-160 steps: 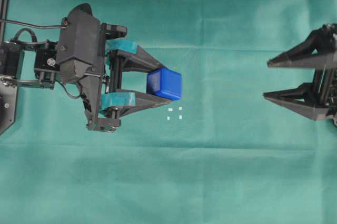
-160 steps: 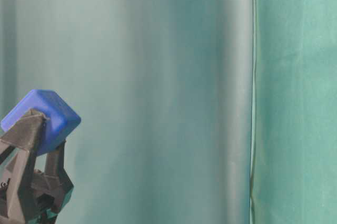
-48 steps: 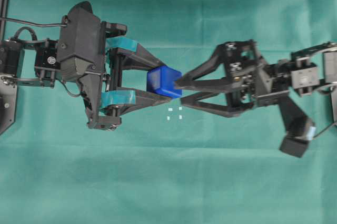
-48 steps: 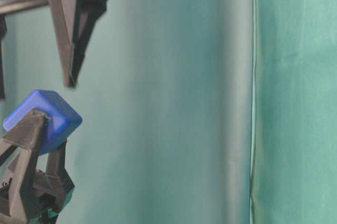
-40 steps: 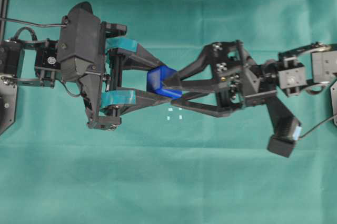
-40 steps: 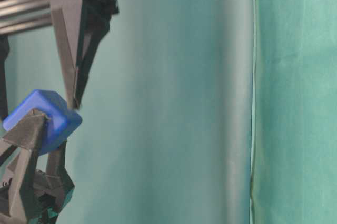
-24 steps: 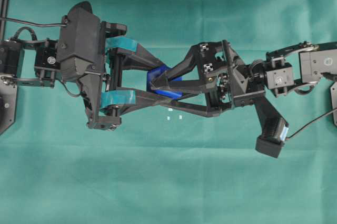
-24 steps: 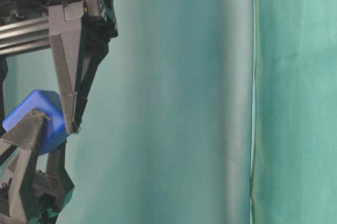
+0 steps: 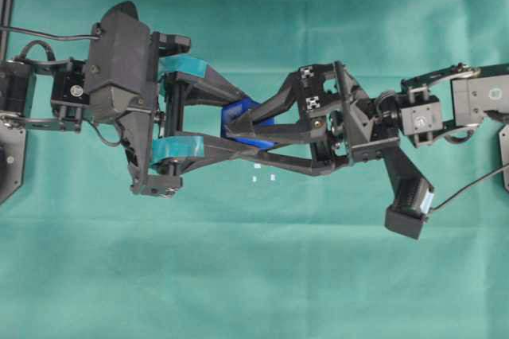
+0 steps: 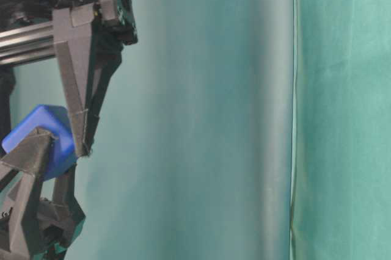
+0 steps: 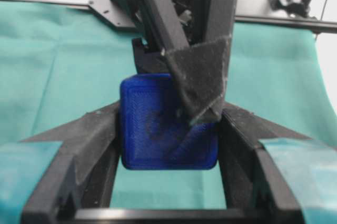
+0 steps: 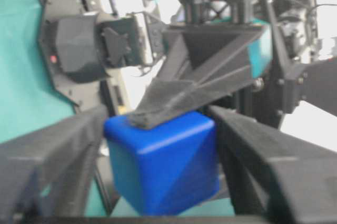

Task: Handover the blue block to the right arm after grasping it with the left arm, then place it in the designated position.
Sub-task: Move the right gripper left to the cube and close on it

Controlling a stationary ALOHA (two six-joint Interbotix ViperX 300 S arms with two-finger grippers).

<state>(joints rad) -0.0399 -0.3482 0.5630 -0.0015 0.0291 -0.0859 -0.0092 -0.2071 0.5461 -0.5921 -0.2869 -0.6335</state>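
Next, I open my left gripper and back it straight off before my right gripper turns the blue block (image 9: pixel 236 111), because my left gripper is clamping the block inside my right gripper's crosswise fingers.
The blue block (image 9: pixel 238 109) hangs above the green cloth, with my left gripper (image 9: pixel 245 126), the one with teal-taped fingers, shut on it. My plain black right gripper (image 9: pixel 232 134) reaches in from the right, turned crosswise to the left one. Its fingers stand beside the block's (image 12: pixel 163 166) other two sides in the right wrist view. One right finger (image 11: pixel 202 87) lies across the block (image 11: pixel 158 140) in the left wrist view. At table level the block (image 10: pixel 46 127) sits between a left finger (image 10: pixel 27 162) and a right finger (image 10: pixel 76 101). The designated position (image 9: pixel 263 172) shows just below the jaws.
Green cloth (image 9: pixel 254 275) covers the table, and a green curtain (image 10: pixel 214 119) hangs behind. The right wrist camera housing (image 9: pixel 407 208) juts out below the right arm. A black frame (image 9: pixel 6 5) runs along the left edge.
The right gripper has moved left from in front of the block until its fingers straddle it, then narrowed its jaws a little. The left gripper and the block have stayed still.
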